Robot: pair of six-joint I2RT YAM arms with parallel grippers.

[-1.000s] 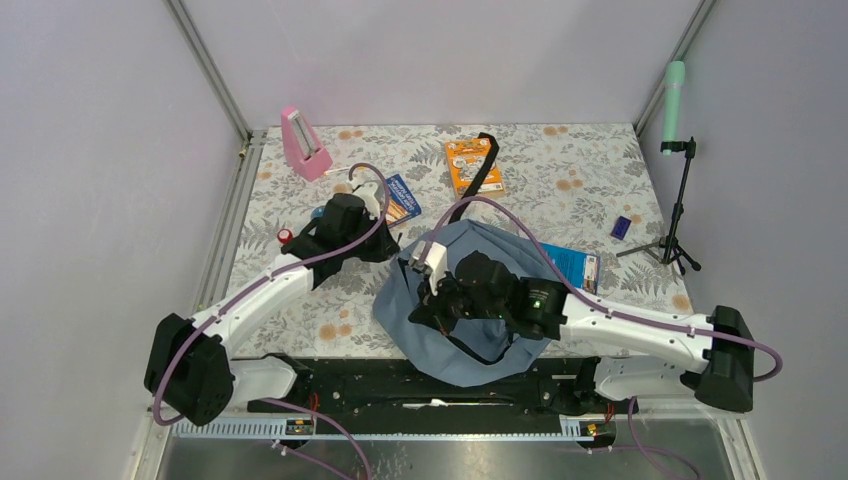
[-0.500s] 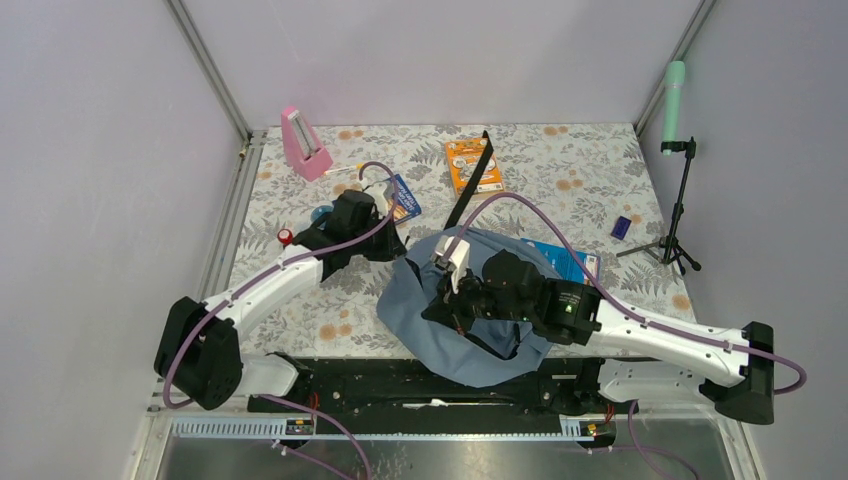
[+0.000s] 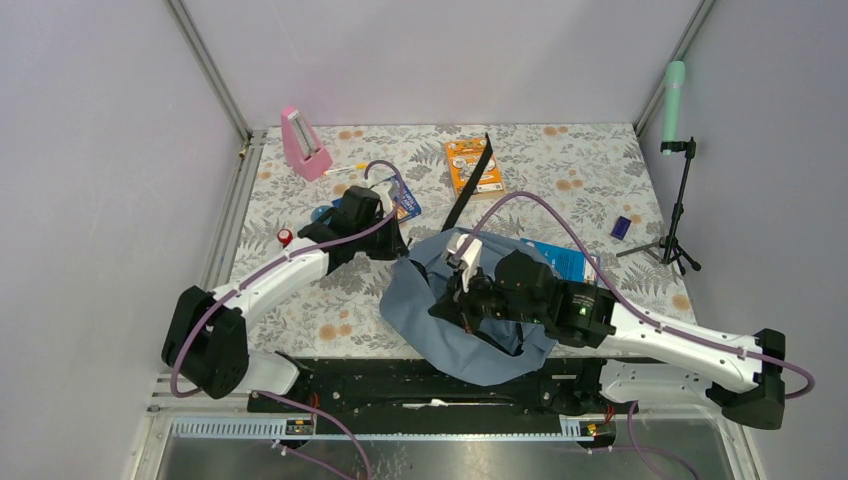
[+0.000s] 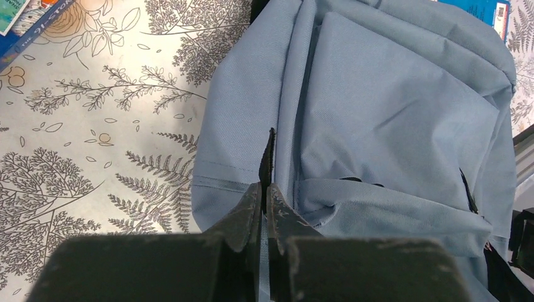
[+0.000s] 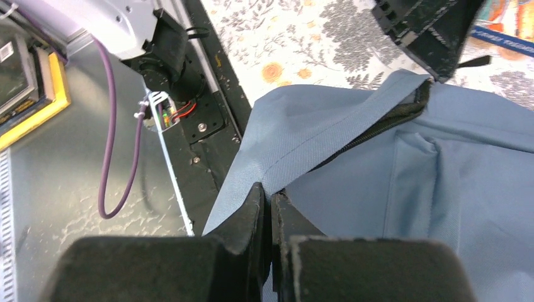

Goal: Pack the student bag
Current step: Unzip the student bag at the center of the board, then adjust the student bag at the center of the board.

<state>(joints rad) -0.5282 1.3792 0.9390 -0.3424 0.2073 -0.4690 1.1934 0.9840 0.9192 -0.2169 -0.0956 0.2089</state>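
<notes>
The bag's panel lies over the bag's opening while the robot's right gripper has hold of the bag's fabric edge (image 5: 277, 168), so the robot should grasp the panel's zipper edge (image 5: 354, 145) and pull the panel open.
The student bag (image 3: 440, 340), grey-blue and large, lies at the near middle of the floral table, with a black strap (image 3: 468, 190) trailing toward the far side. My left gripper (image 3: 400, 248) is at the bag's left far edge. In the left wrist view it (image 4: 264, 189) is shut on the black pull tab of the bag (image 4: 390, 113)'s zipper. My right gripper (image 3: 447, 303) reaches over the bag from the right. The right wrist view shows it (image 5: 271, 194) shut on the bag's (image 5: 441, 189) fabric edge beside the zipper, pulled taut.
A pink wedge-shaped object (image 3: 303, 143) stands at the far left and an orange packet (image 3: 470, 165) lies far centre. A blue booklet (image 3: 405, 195) is by the left wrist, a blue card (image 3: 572, 262) sticks out from under the bag, and a small dark block (image 3: 621, 227) sits near a tripod (image 3: 680, 215).
Both arms have shifted a little to the right, each still holding the bag. The bag's far edge has barely moved.
</notes>
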